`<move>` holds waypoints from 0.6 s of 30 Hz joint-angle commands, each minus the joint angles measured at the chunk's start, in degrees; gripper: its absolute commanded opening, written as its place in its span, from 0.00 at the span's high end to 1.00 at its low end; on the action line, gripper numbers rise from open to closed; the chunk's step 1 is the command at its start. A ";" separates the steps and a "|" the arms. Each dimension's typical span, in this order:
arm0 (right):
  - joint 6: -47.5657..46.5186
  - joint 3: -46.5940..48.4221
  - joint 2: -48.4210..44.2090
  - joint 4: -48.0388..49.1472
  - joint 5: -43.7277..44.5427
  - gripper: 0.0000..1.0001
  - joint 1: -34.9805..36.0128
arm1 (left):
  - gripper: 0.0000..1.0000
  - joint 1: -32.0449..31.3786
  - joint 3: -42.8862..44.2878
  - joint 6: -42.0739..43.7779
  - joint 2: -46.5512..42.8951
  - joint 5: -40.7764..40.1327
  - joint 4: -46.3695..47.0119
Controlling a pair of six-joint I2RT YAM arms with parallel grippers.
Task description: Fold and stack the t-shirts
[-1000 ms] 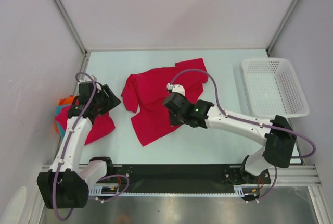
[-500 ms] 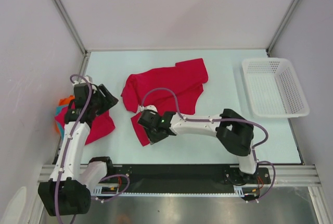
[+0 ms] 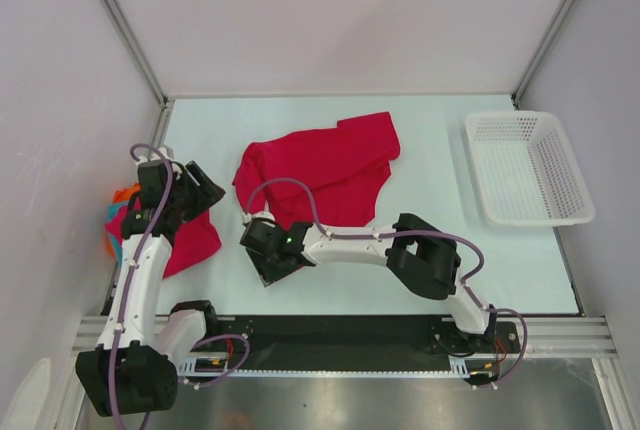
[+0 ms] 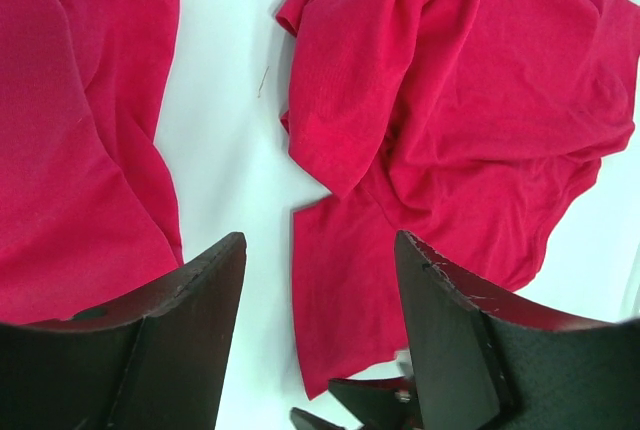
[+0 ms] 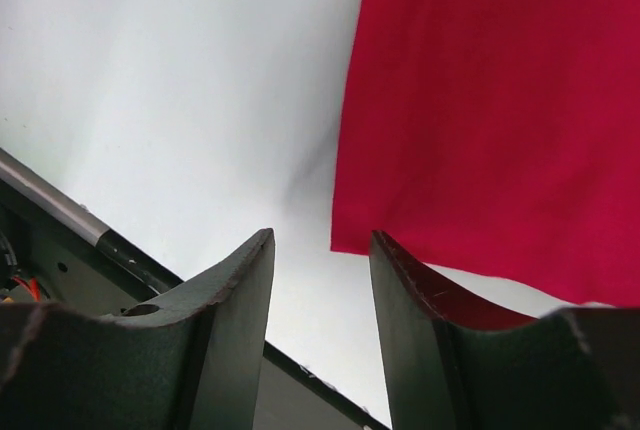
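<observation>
I should move my right gripper in along the t-shirt's hem (image 5: pixel 475 267) and pinch there before spreading the t-shirt, with only the crimson t-shirt's near corner (image 5: pixel 340 241) between the open fingers.
A crumpled crimson t-shirt (image 3: pixel 320 175) lies mid-table, one flap reaching toward the near edge. My right gripper (image 3: pixel 266 262) hovers low over that flap's near-left corner. In the right wrist view the gripper (image 5: pixel 322 240) is open, only the red hem corner (image 5: pixel 345 240) between the fingertips. A second red t-shirt (image 3: pixel 192 242) lies at the left, partly over orange (image 3: pixel 124 193) and teal (image 3: pixel 109 230) garments. My left gripper (image 3: pixel 208 192) hangs open above the gap between the two red shirts (image 4: pixel 480 100) (image 4: pixel 70 150); it (image 4: pixel 318 240) holds nothing.
A white mesh basket (image 3: pixel 530 165) stands at the right edge of the table. The dark front rail (image 5: pixel 60 212) runs close under my right gripper. Grey walls close in the left, back and right sides.
My right arm swung from the shirt's middle to its near-left corner, and its jaws opened. The red flap lies as it did before. My left gripper drifted slightly left.
</observation>
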 commanded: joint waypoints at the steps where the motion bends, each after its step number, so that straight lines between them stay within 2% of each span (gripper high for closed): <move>1: 0.48 2.08 3.09 1.06 -1.72 0.51 0.63 | 0.33 1.07 0.17 1.30 -0.39 1.26 1.23; 14: -0.04 -4.42 2.31 0.88 3.55 0.52 -1.03 | 0.33 2.83 0.53 2.18 -0.65 2.93 1.23; 15: -0.13 -5.73 2.13 1.06 3.81 0.53 -1.30 | 0.33 2.92 0.44 2.18 -0.65 3.02 1.23; 18: -0.66 -8.10 0.99 1.84 4.25 0.73 -2.09 | 0.33 3.19 0.53 2.35 -0.65 3.28 1.06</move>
